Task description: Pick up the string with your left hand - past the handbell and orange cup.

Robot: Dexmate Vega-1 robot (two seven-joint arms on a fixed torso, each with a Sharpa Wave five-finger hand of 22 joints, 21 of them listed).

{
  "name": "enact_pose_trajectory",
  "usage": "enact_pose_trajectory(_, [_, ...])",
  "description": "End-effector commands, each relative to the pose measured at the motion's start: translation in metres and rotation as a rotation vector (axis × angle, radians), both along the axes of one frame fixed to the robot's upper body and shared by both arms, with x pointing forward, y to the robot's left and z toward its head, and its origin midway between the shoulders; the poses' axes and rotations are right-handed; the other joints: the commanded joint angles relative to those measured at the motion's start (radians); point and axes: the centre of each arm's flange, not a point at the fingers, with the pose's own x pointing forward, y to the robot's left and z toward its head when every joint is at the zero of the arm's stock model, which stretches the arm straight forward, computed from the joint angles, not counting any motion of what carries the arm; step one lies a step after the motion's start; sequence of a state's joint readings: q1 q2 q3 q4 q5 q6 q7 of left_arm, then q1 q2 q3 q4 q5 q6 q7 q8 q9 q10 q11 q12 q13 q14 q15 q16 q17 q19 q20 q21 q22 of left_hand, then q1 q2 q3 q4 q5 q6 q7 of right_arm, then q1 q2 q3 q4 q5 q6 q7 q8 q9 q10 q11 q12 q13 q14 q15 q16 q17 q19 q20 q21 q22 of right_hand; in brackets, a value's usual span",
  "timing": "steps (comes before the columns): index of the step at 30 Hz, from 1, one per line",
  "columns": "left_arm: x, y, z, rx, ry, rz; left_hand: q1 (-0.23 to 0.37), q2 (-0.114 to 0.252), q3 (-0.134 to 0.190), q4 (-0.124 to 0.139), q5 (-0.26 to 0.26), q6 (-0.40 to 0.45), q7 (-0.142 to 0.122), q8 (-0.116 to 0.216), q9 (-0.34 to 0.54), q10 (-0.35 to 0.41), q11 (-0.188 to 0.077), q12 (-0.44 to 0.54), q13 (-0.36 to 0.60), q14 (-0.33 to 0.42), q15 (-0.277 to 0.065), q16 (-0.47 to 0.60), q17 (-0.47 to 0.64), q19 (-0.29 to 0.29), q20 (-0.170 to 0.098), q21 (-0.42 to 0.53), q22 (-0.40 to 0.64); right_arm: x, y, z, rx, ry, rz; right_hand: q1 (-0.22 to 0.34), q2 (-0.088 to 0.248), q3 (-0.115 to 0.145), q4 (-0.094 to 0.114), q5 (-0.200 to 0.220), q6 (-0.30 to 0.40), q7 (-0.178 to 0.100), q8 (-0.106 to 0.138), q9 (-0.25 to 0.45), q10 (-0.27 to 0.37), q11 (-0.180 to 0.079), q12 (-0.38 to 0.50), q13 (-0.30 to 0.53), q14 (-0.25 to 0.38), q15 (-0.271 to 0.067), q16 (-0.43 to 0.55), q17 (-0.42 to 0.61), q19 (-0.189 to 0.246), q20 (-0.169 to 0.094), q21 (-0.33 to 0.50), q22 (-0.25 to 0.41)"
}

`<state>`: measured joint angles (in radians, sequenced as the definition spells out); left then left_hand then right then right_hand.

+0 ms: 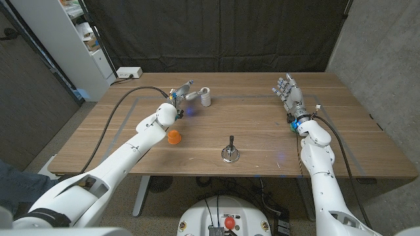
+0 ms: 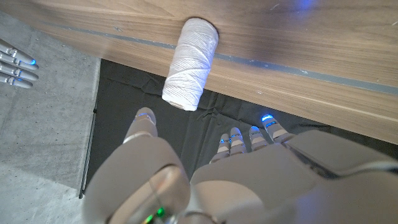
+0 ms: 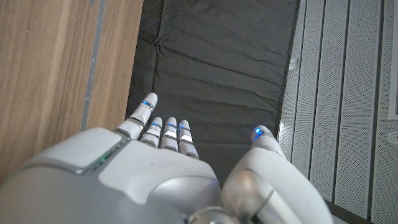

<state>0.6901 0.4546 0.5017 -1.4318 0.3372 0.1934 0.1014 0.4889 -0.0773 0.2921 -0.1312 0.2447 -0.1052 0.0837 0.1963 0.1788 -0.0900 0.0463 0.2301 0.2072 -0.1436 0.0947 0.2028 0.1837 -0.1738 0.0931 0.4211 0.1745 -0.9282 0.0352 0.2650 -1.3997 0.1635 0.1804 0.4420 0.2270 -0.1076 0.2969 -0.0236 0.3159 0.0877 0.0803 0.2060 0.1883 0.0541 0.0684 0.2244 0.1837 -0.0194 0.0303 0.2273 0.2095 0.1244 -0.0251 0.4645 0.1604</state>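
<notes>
The wraps [image 2: 190, 67] are close and even, so the white spool of string [image 1: 205, 97] should rise in one piece and stay wound when the robot lifts it.
A white spool of string [image 1: 205, 97] stands upright at the table's far middle-left. My left hand [image 1: 184, 92] hovers just left of it with fingers spread, holding nothing. In the left wrist view the string [image 2: 189, 64] stands a short way beyond my left hand [image 2: 205, 168], between thumb and fingers, untouched. The orange cup [image 1: 173, 136] sits beside my left forearm. The handbell [image 1: 230, 151] stands near the table's front middle. My right hand [image 1: 287, 90] is raised open at the far right, fingers apart; my right hand [image 3: 180, 168] faces the dark curtain in its wrist view.
A grey line [image 1: 252, 98] runs along the table's far side. A white power strip [image 1: 128, 73] lies on the table at the far left corner, near a white shelf [image 1: 79, 39]. A black cable [image 1: 118, 111] runs along my left arm.
</notes>
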Motion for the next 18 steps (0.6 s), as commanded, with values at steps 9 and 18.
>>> enact_pose_trajectory(9, [0.0046,-0.0163,-0.0026,0.063,-0.01,0.023,0.015,-0.002,0.005,-0.005,0.009,0.003,-0.002,0.003,0.006,0.002,-0.005,0.009,0.005,0.003,0.003,0.0,0.003,-0.097,0.006,-0.006,0.005,0.003,-0.005,0.0005,0.005,-0.001,0.001,0.007,-0.001,-0.004,-0.003,0.007,0.007,-0.001,-0.004,0.002,0.004,0.003,-0.007,0.006,0.007,0.004,-0.003,0.001,0.009,0.003,-0.007,0.005])
enact_pose_trajectory(18, [0.009,-0.0174,-0.0072,0.06,-0.001,0.021,0.018,-0.001,0.004,-0.006,0.009,0.004,-0.001,0.003,0.006,0.004,-0.005,0.01,0.006,0.003,0.002,-0.001,0.003,-0.096,0.006,-0.009,0.005,0.0048,-0.0065,-0.001,0.006,0.006,-0.003,0.008,0.0,-0.004,-0.003,0.008,0.007,-0.002,-0.004,0.002,0.005,0.002,-0.008,0.006,0.007,0.004,-0.004,0.001,0.011,0.004,-0.01,0.005])
